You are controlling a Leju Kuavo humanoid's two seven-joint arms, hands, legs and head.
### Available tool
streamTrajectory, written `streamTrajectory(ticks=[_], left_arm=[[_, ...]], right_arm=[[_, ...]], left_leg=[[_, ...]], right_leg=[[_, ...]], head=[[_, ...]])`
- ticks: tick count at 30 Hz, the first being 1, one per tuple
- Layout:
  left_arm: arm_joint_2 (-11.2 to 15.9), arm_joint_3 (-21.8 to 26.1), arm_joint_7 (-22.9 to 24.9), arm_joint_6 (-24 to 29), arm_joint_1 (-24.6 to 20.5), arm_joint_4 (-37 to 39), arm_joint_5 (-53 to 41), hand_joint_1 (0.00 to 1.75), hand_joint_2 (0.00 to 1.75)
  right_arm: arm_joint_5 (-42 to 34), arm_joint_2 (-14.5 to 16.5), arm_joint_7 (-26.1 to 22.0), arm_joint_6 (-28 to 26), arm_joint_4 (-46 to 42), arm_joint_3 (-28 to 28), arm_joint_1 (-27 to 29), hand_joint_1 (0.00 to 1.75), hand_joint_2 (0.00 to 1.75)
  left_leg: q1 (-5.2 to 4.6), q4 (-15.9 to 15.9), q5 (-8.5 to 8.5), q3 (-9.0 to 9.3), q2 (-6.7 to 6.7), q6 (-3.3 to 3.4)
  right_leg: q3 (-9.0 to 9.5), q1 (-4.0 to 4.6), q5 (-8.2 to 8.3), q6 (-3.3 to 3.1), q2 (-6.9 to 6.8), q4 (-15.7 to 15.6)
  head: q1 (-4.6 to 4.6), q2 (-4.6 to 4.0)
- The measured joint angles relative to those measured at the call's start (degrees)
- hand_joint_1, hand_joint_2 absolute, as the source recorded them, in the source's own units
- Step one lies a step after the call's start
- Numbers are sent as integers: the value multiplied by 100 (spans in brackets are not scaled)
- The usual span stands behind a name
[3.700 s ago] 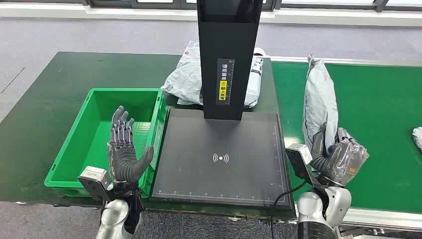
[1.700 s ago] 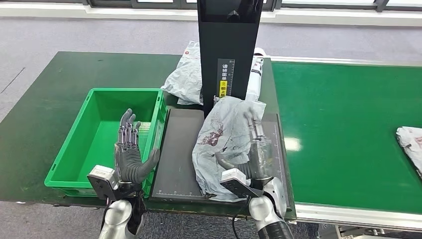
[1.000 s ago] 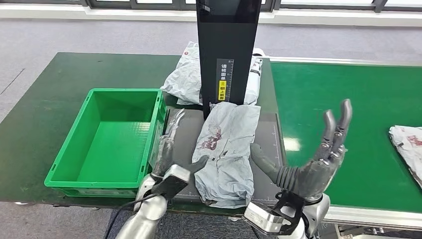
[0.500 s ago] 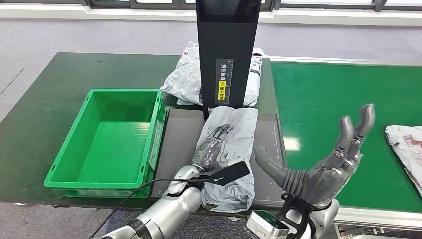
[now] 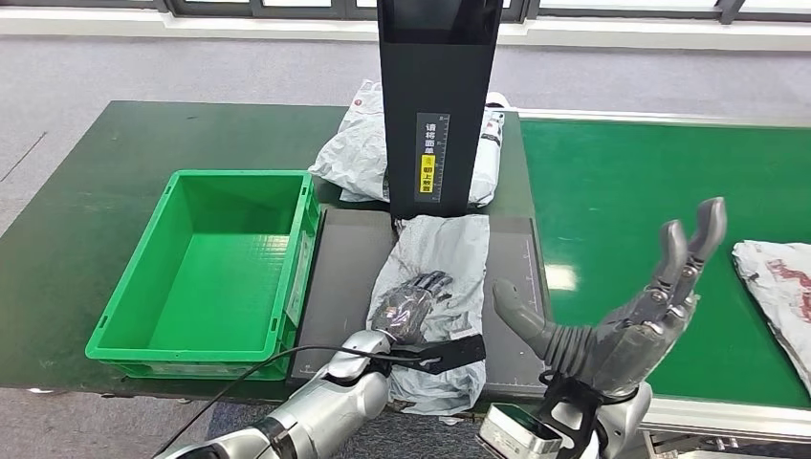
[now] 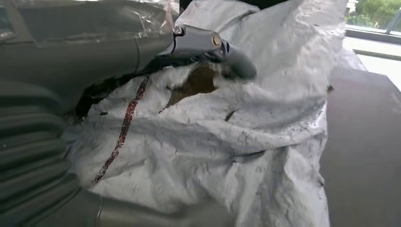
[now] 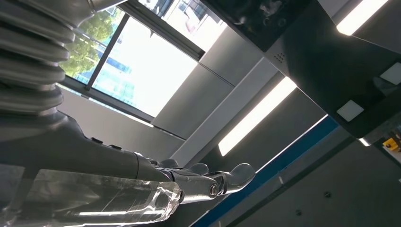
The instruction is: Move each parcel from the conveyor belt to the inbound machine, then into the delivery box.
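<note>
The parcel on the conveyor belt has a straight dark edge running along it, so it will stay long and upright when I lift its end.
A crumpled grey parcel lies on the black plate of the inbound machine, at the foot of its black column. My left hand reaches across from the near side and lies on the parcel's middle. In the left wrist view the parcel bulges between the left hand's fingers and thumb, so the hand grips it. My right hand is raised over the plate's right edge, fingers spread, holding nothing. The right wrist view has that hand against the ceiling.
The green delivery box stands left of the plate. More grey parcels are heaped behind the column. Another parcel lies at the right end of the green conveyor belt.
My right hand set the parcel on the plate, let go and rose open. My left hand crossed from the box onto the parcel. The belt parcel has crept left.
</note>
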Motion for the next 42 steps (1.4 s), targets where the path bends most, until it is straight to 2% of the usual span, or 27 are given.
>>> streamTrajectory(ticks=[6,14,17,20,22,24,27,31,35,42], left_arm=[[-1,-188,382,48,-128,95,-262,175,175],[-1,-291,483,160,-171,161,-362,175,175],[-1,-314,682,736,-169,166,-681,175,175],[8,-249,918,1492,-125,-21,-1586,175,175],[14,-2,891,1674,11,-400,-2523,175,175],[7,455,710,1705,257,-979,-3409,175,175],[-2,1155,425,1706,623,-2077,-4058,175,175],[22,1597,226,1706,864,-3397,-4123,175,175],[76,1801,136,1706,1031,-4590,-4139,175,175],[130,1969,67,1707,1180,-5717,-4144,175,175]], right_arm=[[-17,0,0,1,0,27,-5,0,175],[18,0,0,2,0,32,-5,0,175],[169,0,0,2,0,32,-4,0,175],[279,0,0,2,0,32,-3,0,175],[293,0,0,2,0,32,-4,0,175],[293,0,0,2,1,32,-4,0,175],[289,0,1,1,2,32,-4,0,175],[301,0,4,0,2,31,-3,0,175],[333,0,4,0,2,27,2,0,175],[334,0,4,0,-1,25,3,0,175]], left_leg=[[0,0,0,1,-1,0],[0,0,0,3,-1,0],[0,0,0,2,-1,0],[0,0,1,0,-6,1],[0,0,1,-1,-11,2],[0,0,1,-2,-12,1],[0,0,0,-2,-5,1],[1,-1,0,-3,-4,1],[1,-1,1,-2,-3,0],[1,0,1,-2,-4,1]], right_leg=[[3,0,0,0,-2,0],[4,0,0,0,-2,0],[3,0,0,0,-2,0],[4,0,0,0,-8,0],[6,0,0,0,-12,0],[4,-1,0,0,-8,0],[-2,-1,0,0,-1,0],[-3,1,-1,0,-6,0],[-2,1,-1,0,-5,0],[0,0,-1,0,-6,0]], head=[[2,-1],[1,-1],[1,1],[1,1],[2,1],[1,1],[1,1],[0,1],[-1,1],[-1,1]])
